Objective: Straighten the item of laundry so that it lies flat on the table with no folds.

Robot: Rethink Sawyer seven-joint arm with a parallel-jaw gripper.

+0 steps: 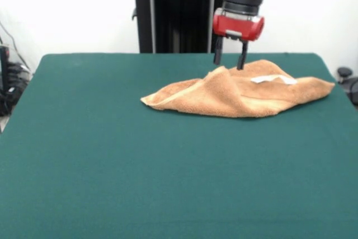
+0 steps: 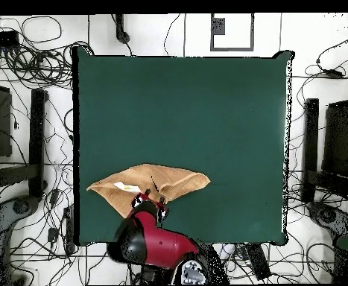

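The towel (image 1: 238, 93) will spread partway and keep a rolled edge when I pull the raised peak, because slack cloth bunches (image 1: 222, 94) below it.
The item of laundry (image 1: 240, 93), a light orange-tan towel, lies crumpled and folded over on the table (image 1: 168, 183), at the far right in the front view. A fold rises to a peak at its far edge. Its white label (image 1: 273, 79) faces up. My gripper (image 1: 229, 65) is open, its two black fingers (image 1: 242, 60) apart, their tips right at that raised peak. In the overhead view the towel (image 2: 150, 181) lies near the table's (image 2: 184, 112) bottom left edge, with the gripper (image 2: 151, 201) at its lower edge.
The robot's black pedestal (image 1: 173, 15) stands behind the table's far edge. The table's right edge (image 1: 335, 82) runs close to the towel's right corner. Cables (image 2: 27, 45) and equipment lie on the floor round the table.
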